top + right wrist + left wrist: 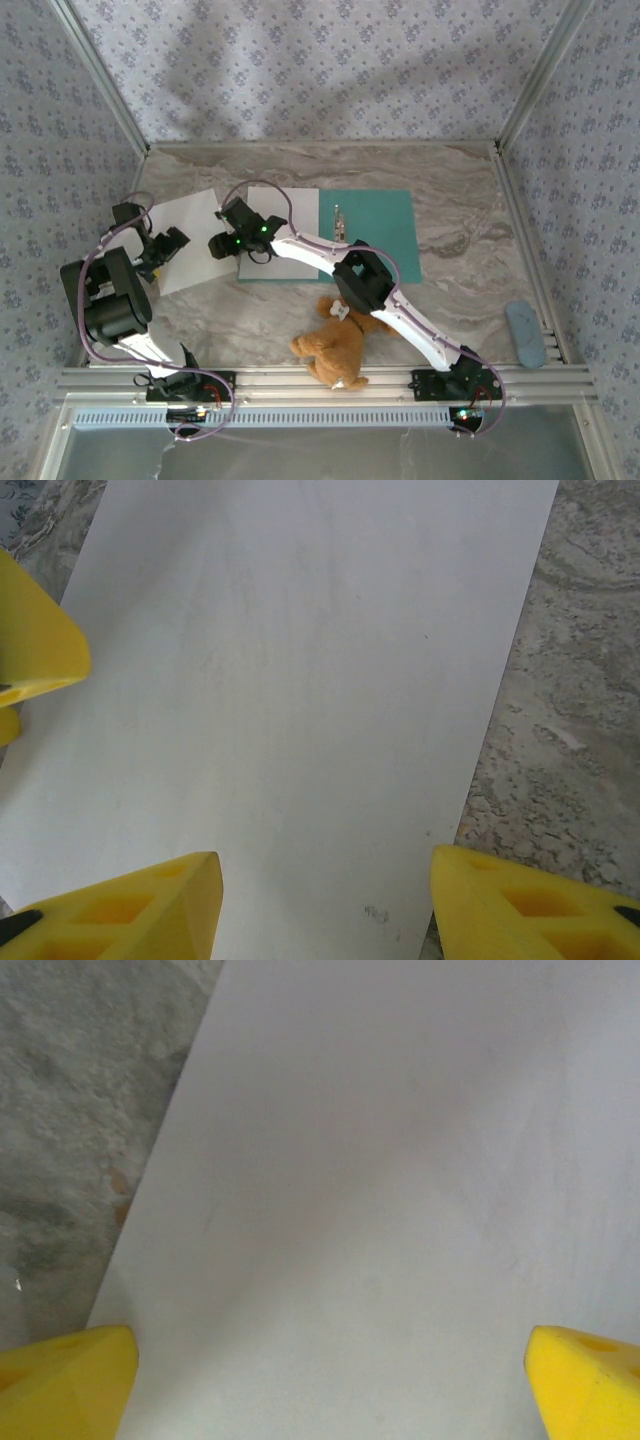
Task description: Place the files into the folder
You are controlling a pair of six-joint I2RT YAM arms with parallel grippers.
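Observation:
My left gripper should push the loose white file (199, 226), lying flat on the marble, by its edge (110, 1278) toward my right gripper, then pinch the paper where it bulges.
The teal folder (378, 235) lies open mid-table, its metal clip (340, 222) at the spine. One white file (298, 228) rests on its left half. A second white file (195, 232) lies on the marble to the left of the folder. My left gripper (168, 246) hovers over this sheet's near part, open wide, with bare paper (380, 1160) between its yellow fingers (70, 1380). My right gripper (218, 246) reaches across to the same sheet's right edge and stands open just above the paper (300, 680), holding nothing. The left gripper's yellow fingertip (35, 645) shows beside it.
A brown plush toy (335, 350) lies near the front edge beside the right arm. A blue-grey oblong object (524, 335) sits at the front right. Patterned walls and metal frame posts enclose the marble table (460, 200) on three sides.

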